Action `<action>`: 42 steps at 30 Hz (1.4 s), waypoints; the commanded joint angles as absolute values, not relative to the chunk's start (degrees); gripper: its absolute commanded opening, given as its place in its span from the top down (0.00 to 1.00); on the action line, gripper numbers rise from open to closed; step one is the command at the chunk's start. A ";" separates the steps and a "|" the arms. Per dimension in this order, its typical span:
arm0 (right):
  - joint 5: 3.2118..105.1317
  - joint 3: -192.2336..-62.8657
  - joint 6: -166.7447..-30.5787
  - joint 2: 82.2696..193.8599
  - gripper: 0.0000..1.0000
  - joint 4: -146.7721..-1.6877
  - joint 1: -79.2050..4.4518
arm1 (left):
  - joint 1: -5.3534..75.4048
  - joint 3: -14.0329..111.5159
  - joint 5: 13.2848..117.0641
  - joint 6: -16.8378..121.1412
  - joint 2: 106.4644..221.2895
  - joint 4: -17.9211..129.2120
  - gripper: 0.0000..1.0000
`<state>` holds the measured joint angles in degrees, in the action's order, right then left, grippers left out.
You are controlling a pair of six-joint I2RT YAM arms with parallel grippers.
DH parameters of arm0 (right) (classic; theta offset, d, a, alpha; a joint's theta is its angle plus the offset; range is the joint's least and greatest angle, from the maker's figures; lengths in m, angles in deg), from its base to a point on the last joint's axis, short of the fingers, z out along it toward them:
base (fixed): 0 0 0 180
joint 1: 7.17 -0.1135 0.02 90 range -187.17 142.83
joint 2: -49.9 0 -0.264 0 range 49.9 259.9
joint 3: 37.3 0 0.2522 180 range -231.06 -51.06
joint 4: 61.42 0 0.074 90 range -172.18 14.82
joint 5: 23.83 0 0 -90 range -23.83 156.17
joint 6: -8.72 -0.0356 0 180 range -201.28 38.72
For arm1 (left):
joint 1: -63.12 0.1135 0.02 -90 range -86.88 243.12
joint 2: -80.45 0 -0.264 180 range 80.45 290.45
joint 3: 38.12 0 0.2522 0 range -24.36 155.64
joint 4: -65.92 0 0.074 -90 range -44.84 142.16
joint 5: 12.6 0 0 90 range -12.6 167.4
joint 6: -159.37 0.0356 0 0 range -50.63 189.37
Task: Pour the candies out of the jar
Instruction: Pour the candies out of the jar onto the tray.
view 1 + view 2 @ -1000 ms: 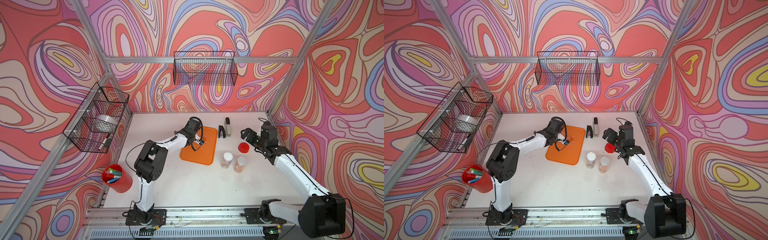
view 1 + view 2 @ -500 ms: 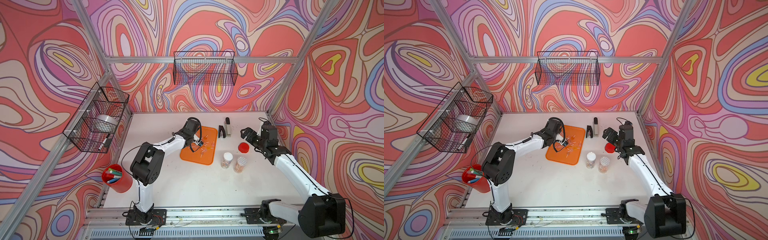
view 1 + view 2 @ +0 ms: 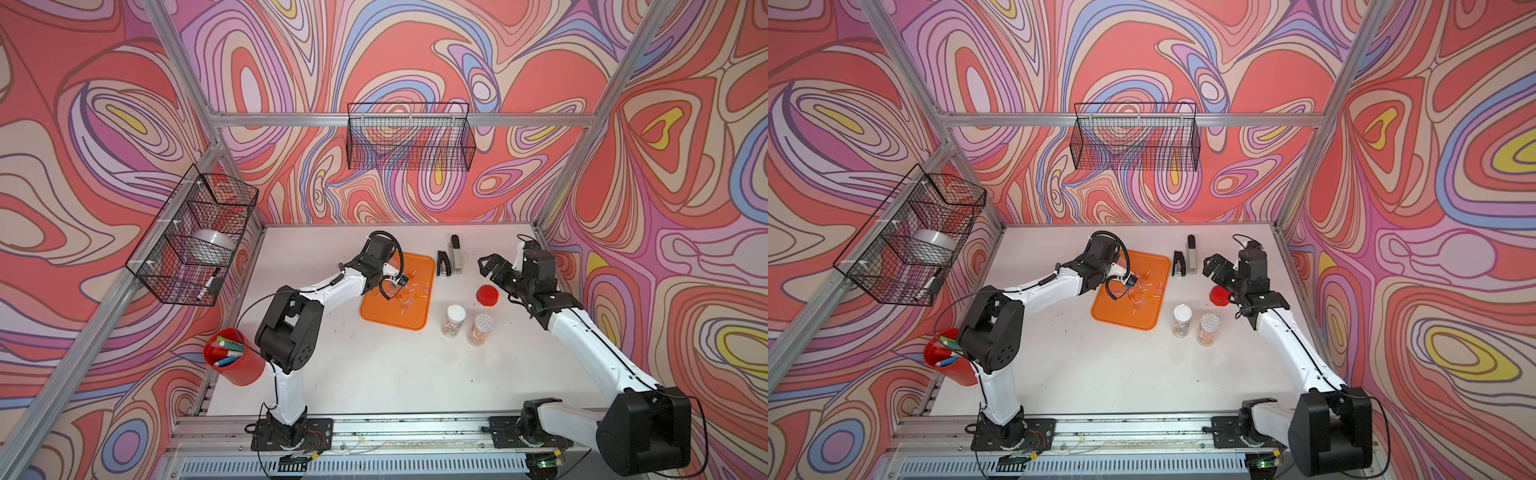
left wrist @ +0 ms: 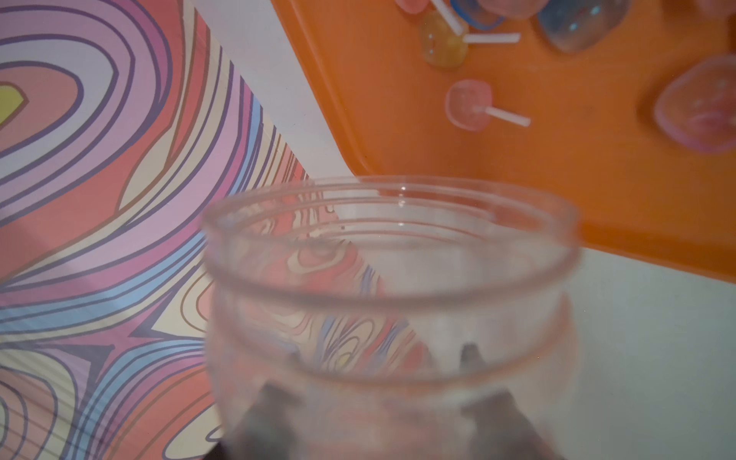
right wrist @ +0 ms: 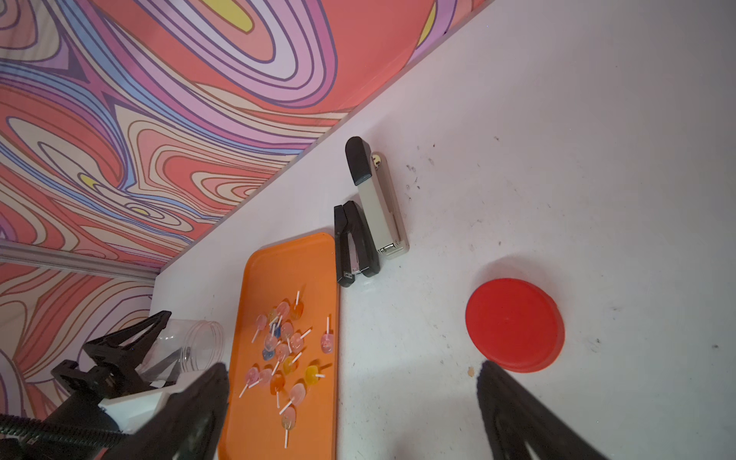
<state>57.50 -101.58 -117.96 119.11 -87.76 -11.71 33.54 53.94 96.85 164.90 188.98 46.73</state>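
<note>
The clear jar is empty and its rim point(image 4: 392, 297) stands out beyond the left gripper's fingers, so the robot's right gripper should keep going toward the jar point(image 5: 184, 342) and close there.
My left gripper point(image 4: 378, 398) is shut on a clear jar point(image 4: 390, 278), which looks empty and has its open mouth towards the orange tray point(image 4: 557, 179). In the right wrist view the jar point(image 5: 191, 346) lies tipped beside the tray's edge. The candies point(image 3: 409, 293) lie scattered on the tray point(image 3: 395, 316), small orange, yellow and blue sweets with white sticks point(image 5: 284, 350). In both top views the left gripper point(image 3: 1121, 276) hangs over the tray's left side. My right gripper point(image 5: 353, 366) stands open and empty above the table, next to a red lid point(image 5: 513, 324).
Two staplers point(image 3: 451, 259) lie right of the tray, by its back right corner. Two lidded jars point(image 3: 454, 320) point(image 3: 481, 328) stand right of the tray. A red cup of markers point(image 3: 232, 361) sits at the front left. Wire baskets hang on the back wall point(image 3: 409, 141) and left wall point(image 3: 195, 237).
The candies have dropped out of the jar and spread over the tray. The left arm has swung its elbow to the left. The right arm has not moved.
</note>
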 commanded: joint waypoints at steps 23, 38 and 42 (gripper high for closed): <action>30.80 -105.78 -117.47 122.36 0.04 -72.90 -13.75 | 48.65 65.67 35.04 83.97 180.13 32.44 1.00; 33.65 -122.72 -109.67 130.40 0.05 -82.21 -28.31 | 41.37 54.97 38.67 69.73 174.50 41.90 1.00; 35.03 -123.96 -109.11 131.46 0.05 -82.85 -30.90 | 39.38 52.04 40.64 69.05 173.14 42.81 1.00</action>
<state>33.35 -122.52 -110.66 130.43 -80.44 -29.50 39.70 53.09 38.29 70.48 175.71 40.24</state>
